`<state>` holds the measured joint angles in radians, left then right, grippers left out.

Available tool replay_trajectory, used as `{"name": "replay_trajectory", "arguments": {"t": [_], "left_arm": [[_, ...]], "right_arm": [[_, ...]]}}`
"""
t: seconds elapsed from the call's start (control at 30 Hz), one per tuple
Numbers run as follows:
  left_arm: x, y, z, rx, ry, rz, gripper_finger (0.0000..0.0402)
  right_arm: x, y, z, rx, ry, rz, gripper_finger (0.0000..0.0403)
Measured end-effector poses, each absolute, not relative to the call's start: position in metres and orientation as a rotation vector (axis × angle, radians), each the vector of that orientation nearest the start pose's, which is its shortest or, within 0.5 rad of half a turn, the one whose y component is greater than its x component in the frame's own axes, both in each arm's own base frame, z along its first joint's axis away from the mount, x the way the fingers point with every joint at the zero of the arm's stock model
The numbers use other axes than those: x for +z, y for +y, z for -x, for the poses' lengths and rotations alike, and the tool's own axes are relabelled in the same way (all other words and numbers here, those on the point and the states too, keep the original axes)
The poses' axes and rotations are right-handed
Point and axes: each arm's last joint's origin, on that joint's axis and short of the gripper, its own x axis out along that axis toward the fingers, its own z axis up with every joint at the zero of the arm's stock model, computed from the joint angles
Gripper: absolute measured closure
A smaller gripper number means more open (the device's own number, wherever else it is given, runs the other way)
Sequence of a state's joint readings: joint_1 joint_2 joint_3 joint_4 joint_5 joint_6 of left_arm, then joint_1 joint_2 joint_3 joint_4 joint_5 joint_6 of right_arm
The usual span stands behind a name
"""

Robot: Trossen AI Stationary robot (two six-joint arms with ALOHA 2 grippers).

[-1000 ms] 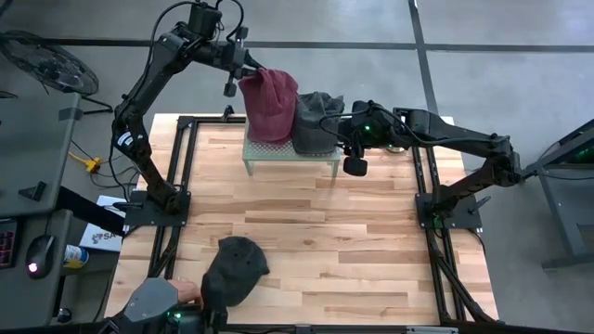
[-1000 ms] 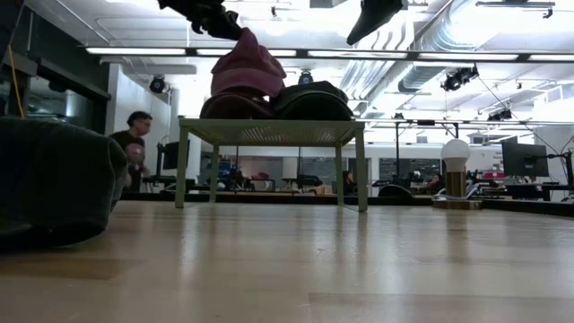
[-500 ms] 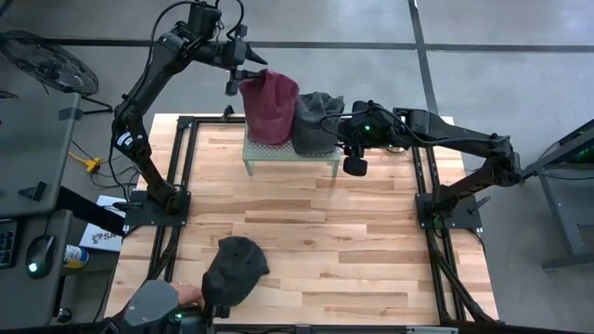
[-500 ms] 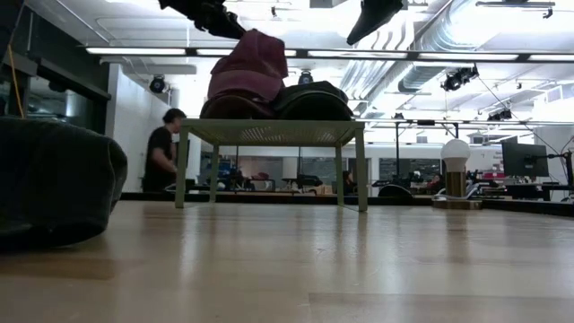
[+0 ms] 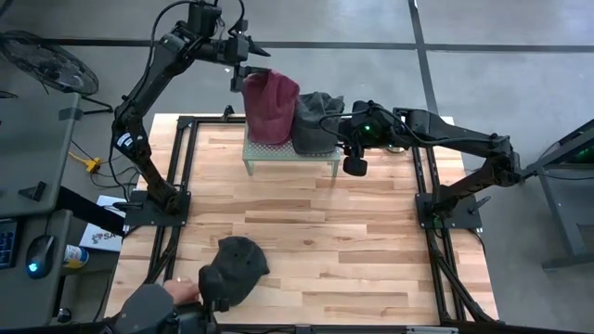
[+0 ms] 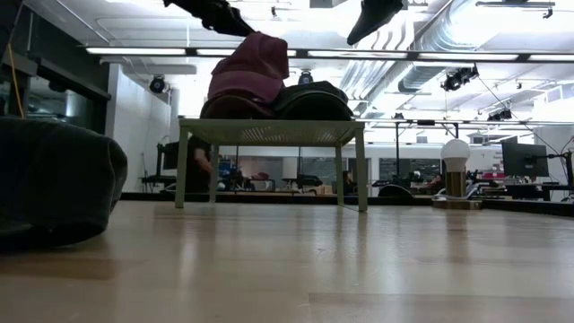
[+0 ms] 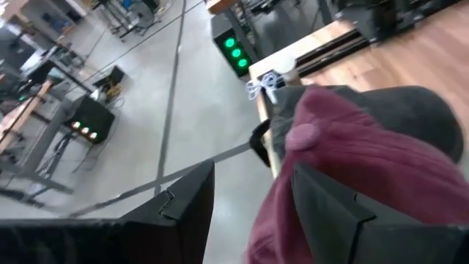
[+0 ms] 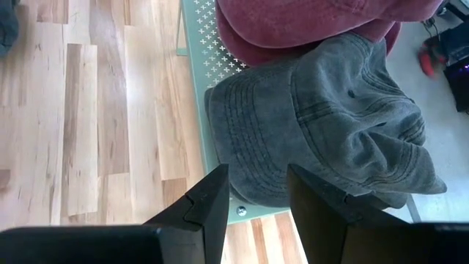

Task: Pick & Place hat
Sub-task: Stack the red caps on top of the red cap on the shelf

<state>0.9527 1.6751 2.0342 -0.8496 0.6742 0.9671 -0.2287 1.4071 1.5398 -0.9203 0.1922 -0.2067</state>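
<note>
I should close my left gripper and press the hat's top (image 6: 266,42) down before moving away, because the maroon hat's top (image 6: 255,68) sticks up high above the stand.
A maroon hat (image 5: 270,104) and a grey hat (image 5: 316,121) sit side by side on a small pale-green stand (image 5: 290,154) at the table's far edge. The maroon hat's crown stands up and rests against the grey hat. My left gripper (image 5: 249,65) hovers open just off the maroon hat's top far-left corner; in the left wrist view the maroon hat (image 7: 359,161) lies beside one finger. My right gripper (image 5: 352,165) hangs open above the grey hat's (image 8: 322,125) right side. A third, dark hat (image 5: 235,269) lies on the table near the front edge.
A person's hand (image 5: 182,289) reaches to the dark hat at the near-left edge. A black frame (image 5: 186,186) borders the wooden table on the left, far and right sides. The table's middle (image 5: 316,232) is bare wood.
My left gripper has opened and let go of the maroon hat's top, tipping up a little without leaving its place. The hat's peak, drawn up toward the gripper before, has slumped toward the grey hat. The person's hand has moved slightly left.
</note>
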Motion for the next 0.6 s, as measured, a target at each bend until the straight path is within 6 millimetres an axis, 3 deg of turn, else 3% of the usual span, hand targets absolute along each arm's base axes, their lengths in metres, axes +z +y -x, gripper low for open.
{"name": "replay_trajectory", "arguments": {"t": [0.3, 0.6], "left_arm": [[0.4713, 0.2671, -0.2103, 0.176, 0.412, -0.567, 0.0224], [0.4734, 0.2666, -0.2113, 0.168, 0.355, -0.425, 0.0231]], "right_arm": [[0.3875, -0.0687, -0.2710, -0.315, 0.834, 0.178, 0.0272], [0.3874, -0.0686, -0.2709, -0.324, 0.830, 0.147, 0.0272]]}}
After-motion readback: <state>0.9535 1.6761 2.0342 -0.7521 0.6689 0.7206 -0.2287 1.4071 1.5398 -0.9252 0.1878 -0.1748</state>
